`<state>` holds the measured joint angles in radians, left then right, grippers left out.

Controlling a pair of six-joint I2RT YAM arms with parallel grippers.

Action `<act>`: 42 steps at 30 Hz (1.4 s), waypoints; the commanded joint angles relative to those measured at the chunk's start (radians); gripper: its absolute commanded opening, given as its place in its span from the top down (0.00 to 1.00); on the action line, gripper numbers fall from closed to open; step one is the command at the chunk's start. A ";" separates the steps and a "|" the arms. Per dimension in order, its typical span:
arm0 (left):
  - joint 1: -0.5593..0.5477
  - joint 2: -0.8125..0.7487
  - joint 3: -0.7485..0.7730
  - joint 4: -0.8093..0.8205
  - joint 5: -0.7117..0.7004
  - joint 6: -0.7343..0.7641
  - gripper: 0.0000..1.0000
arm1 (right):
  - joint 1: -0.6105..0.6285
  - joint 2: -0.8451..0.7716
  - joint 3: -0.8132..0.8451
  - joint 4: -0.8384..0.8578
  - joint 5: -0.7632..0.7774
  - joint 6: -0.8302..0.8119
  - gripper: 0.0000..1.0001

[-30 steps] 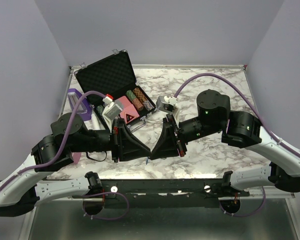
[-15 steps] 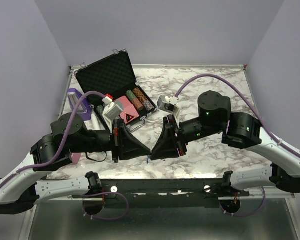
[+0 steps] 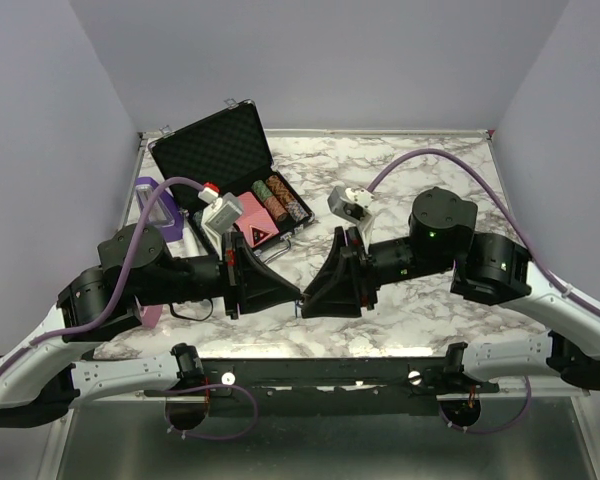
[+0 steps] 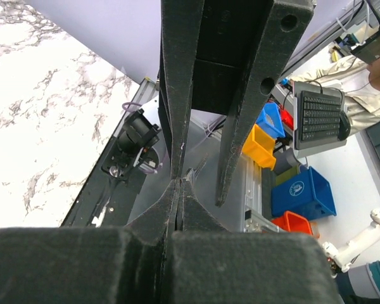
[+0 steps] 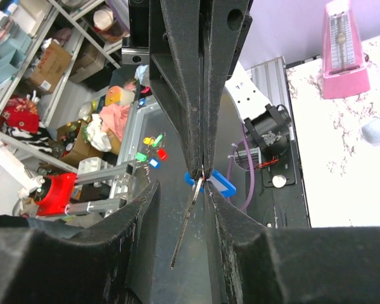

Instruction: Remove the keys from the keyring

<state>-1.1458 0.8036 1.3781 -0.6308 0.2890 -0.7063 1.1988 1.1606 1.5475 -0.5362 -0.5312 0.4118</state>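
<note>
The ring (image 5: pixel 201 177) is covered by my left gripper's fingers where the key hangs, so my right gripper should clamp the key (image 5: pixel 185 221) while they open and regrip the ring.
My two grippers meet tip to tip above the front-centre part of the table in the top view. My left gripper (image 3: pixel 294 292) (image 4: pixel 178 185) is shut on the keyring, whose thin ring is pinched at its tips (image 5: pixel 201 170). The blue tag (image 5: pixel 223 185) sticks out just behind those tips. One silvery key (image 5: pixel 190 212) hangs from the ring, down between my right gripper's fingers. My right gripper (image 3: pixel 309 299) (image 5: pixel 180 193) is open around the key, which lies close to one finger (image 5: pixel 225 218). The ring itself is mostly hidden by the left fingertips.
An open black case (image 3: pixel 215 150) with poker chips (image 3: pixel 280 198) and a pink box (image 3: pixel 252 225) lies at the back left. A purple object (image 3: pixel 148 195) sits by the left edge. A pink metronome (image 5: pixel 345 57) stands on the marble table (image 3: pixel 430 170).
My right arm has swung its elbow to the right and its gripper lies flatter. The left wrist has risen slightly. The two grippers stay joined at the same spot.
</note>
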 commanded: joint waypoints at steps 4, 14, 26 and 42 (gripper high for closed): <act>-0.006 -0.012 0.026 -0.023 -0.031 -0.005 1.00 | 0.007 -0.062 -0.029 0.076 0.102 -0.004 0.59; -0.006 -0.017 0.026 -0.012 -0.031 -0.021 1.00 | 0.007 -0.068 -0.044 0.084 0.120 -0.005 0.59; -0.006 -0.021 0.036 -0.003 -0.040 -0.022 1.00 | 0.007 -0.042 -0.050 0.081 0.077 0.005 0.62; -0.005 -0.020 0.047 -0.003 -0.054 -0.025 1.00 | 0.007 -0.032 -0.058 0.085 0.060 0.018 0.99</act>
<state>-1.1477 0.7902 1.3987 -0.6342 0.2539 -0.7246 1.1999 1.1233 1.4979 -0.4633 -0.4538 0.4316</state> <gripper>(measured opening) 0.007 0.024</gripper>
